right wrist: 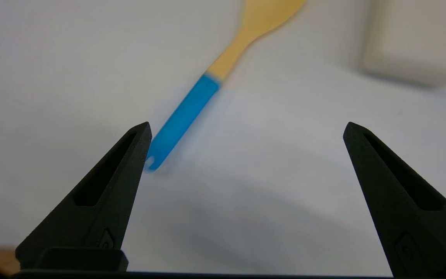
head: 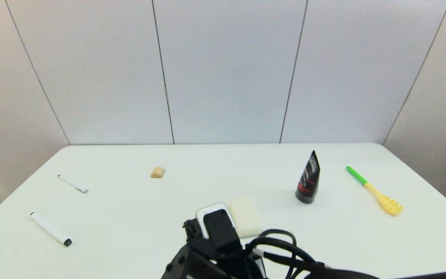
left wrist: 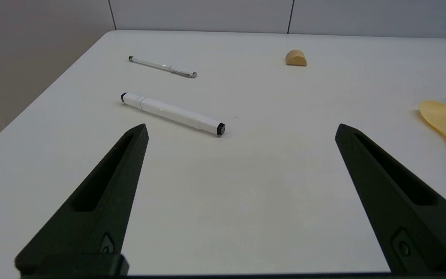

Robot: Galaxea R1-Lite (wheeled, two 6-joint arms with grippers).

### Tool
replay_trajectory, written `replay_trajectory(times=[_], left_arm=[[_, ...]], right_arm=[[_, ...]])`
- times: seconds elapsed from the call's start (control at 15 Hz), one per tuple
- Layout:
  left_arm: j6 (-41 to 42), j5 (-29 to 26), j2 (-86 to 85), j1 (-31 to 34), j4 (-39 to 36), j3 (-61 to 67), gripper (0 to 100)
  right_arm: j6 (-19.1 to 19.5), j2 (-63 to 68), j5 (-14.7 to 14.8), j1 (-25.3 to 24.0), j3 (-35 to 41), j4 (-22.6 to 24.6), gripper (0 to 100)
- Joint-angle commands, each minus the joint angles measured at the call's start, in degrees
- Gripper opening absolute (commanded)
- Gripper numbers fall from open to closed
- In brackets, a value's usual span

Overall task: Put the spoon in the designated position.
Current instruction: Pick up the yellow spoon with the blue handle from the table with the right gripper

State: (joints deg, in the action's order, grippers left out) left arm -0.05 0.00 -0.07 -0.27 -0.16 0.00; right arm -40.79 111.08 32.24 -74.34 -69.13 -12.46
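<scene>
The spoon's blue handle end is next to one finger, so my right gripper should move over the spoon and straddle the handle close to the spoon's yellow neck before it closes.
The spoon lies flat on the white table, with a yellow bowl and a blue handle. My right gripper hovers just above it, open and holding nothing. The blue handle's end sits close to one fingertip. In the head view the right arm's wrist covers the spoon. My left gripper is open and empty low over the table, and the spoon's bowl shows off to its side. The designated position carries no mark, so I cannot pick it out on the tabletop.
A white soap-like block lies beside the right wrist. A black tube stands upright, and a yellow pasta fork lies far right. A tan wooden block, a thin pen and a white marker lie to the left.
</scene>
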Motion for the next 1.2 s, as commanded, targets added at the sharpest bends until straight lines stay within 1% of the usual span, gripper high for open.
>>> replay_trajectory(times=[0.07,0.2,0.33,0.67,0.87,1.2], left_arm=[[0.0,0.0,0.1,0.0,0.0,0.0,100],[0.0,0.0,0.1,0.0,0.0,0.0,100],[0.0,0.0,0.1,0.0,0.0,0.0,100],[0.0,0.0,0.1,0.0,0.0,0.0,100],[0.0,0.0,0.1,0.0,0.0,0.0,100],[0.0,0.0,0.1,0.0,0.0,0.1,100]], right_arm=[[-3.0,0.6,0.0,-5.6,-4.5,-4.7,100],[-2.8,2.9,0.4,-5.7,-7.2,-4.9,100],[-3.0,5.2,0.5,-4.4,-9.1,-5.6,100],[-3.6,11.8,0.5,-0.7,-12.1,-5.4,100],[-4.1,14.5,0.5,0.7,-16.1,-5.5,100],[-4.7,16.6,0.5,1.2,-19.4,-5.5,100]])
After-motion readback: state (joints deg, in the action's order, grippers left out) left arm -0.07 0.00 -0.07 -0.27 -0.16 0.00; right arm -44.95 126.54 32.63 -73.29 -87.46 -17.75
